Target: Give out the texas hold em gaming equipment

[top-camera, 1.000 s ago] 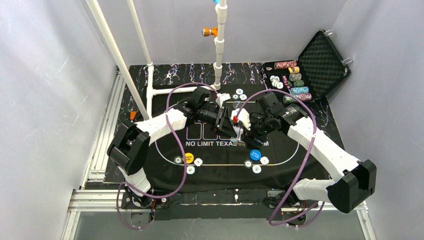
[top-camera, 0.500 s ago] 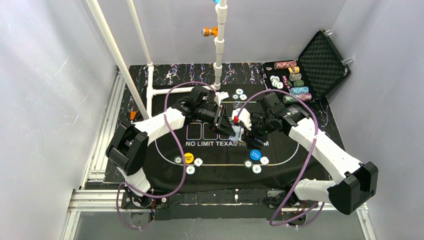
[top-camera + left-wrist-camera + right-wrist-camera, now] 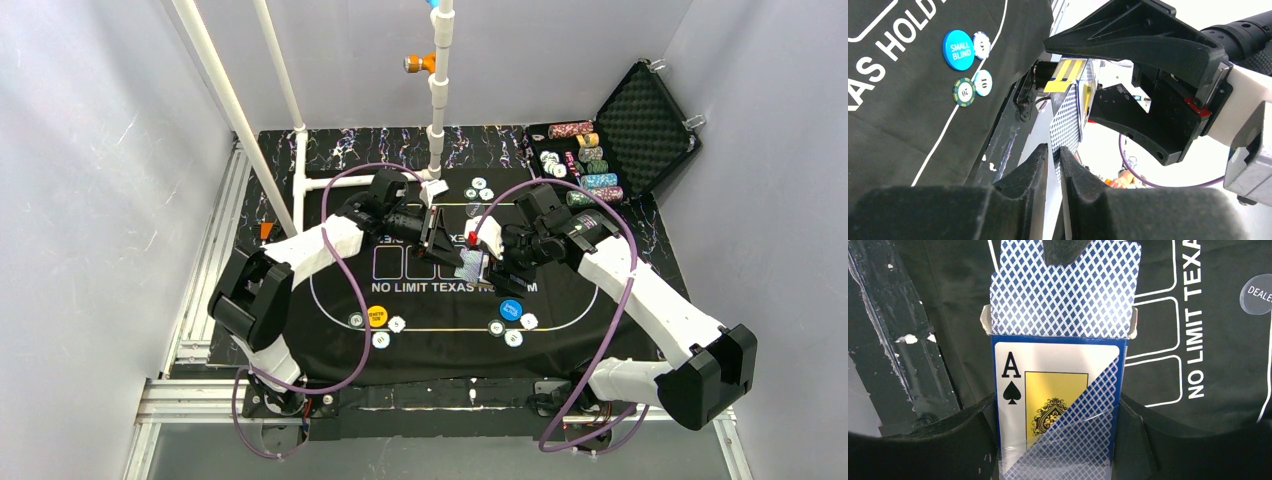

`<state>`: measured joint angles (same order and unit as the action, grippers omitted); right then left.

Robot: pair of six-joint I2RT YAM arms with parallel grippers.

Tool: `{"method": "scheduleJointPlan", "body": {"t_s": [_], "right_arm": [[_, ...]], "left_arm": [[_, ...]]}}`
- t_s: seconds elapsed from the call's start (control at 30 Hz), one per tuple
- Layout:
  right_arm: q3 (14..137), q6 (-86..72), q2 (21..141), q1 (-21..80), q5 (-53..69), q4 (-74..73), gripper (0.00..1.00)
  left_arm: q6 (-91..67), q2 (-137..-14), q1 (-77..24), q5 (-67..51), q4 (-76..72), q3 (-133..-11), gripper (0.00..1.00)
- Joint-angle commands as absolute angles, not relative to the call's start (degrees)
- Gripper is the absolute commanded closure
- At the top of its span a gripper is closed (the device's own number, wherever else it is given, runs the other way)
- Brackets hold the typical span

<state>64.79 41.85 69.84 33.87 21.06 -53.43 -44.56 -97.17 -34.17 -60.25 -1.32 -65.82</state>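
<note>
The robot's left gripper should open and pinch a single card's edge before it pulls, because overlapping playing cards stick out of the card box at its fingers.
Over the middle of the black mat my right gripper is shut on a card box printed with an ace of spades, held nearly flat with its open end to the left. Playing cards with blue-patterned backs stick out of its open top. My left gripper has its fingers on either side of the overlapping playing cards, seen as a pale patch between the two grippers. A yellow button and a blue button each lie on the mat with three chips round them.
A grey dealer disc lies on the mat. A few chips sit at the mat's far edge. The open black case at the back right holds several chip stacks. White pipes rise behind the mat.
My left gripper has reached the cards and drawn back a little to the left, without a firm grip on a single card. The right gripper has held still with the box.
</note>
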Motion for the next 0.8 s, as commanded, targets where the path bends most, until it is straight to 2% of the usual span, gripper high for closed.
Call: {"method": "scheduleJointPlan", "body": {"t_s": [0.0, 0.27, 0.43, 0.47, 0.53, 0.63, 0.73, 0.77], "right_arm": [[65.35, 42.19, 67.63, 34.1, 22.56, -50.98, 0.99], [65.05, 42.19, 67.73, 34.1, 21.35, -50.72, 0.99], [64.61, 42.06, 68.0, 34.1, 20.57, -50.36, 0.99], [64.54, 42.07, 68.09, 34.1, 20.3, -50.49, 0.99], [64.59, 42.09, 68.32, 34.1, 20.22, -50.7, 0.99], [64.6, 42.26, 68.69, 34.1, 20.34, -51.09, 0.99], [64.68, 42.44, 69.07, 34.15, 20.63, -51.39, 0.99], [64.69, 42.49, 69.2, 34.15, 20.77, -51.41, 0.99]], "left_arm": [[-44.36, -93.61, -32.92, -60.62, -2.15, -64.52, 0.89], [-44.72, -92.26, -31.54, -61.3, -2.38, -63.59, 1.0], [-44.99, -91.44, -31.29, -62.02, -2.79, -63.52, 1.0], [-45.0, -91.38, -31.29, -62.34, -2.88, -63.56, 0.95], [-45.3, -91.02, -31.18, -61.94, -2.98, -63.42, 0.72], [-46.25, -90.65, -30.71, -60.46, -3.16, -62.93, 0.45], [-46.23, -90.56, -30.68, -59.28, -3.23, -63.08, 0.29], [-46.17, -90.94, -30.94, -59.29, -3.25, -63.41, 0.28]]}}
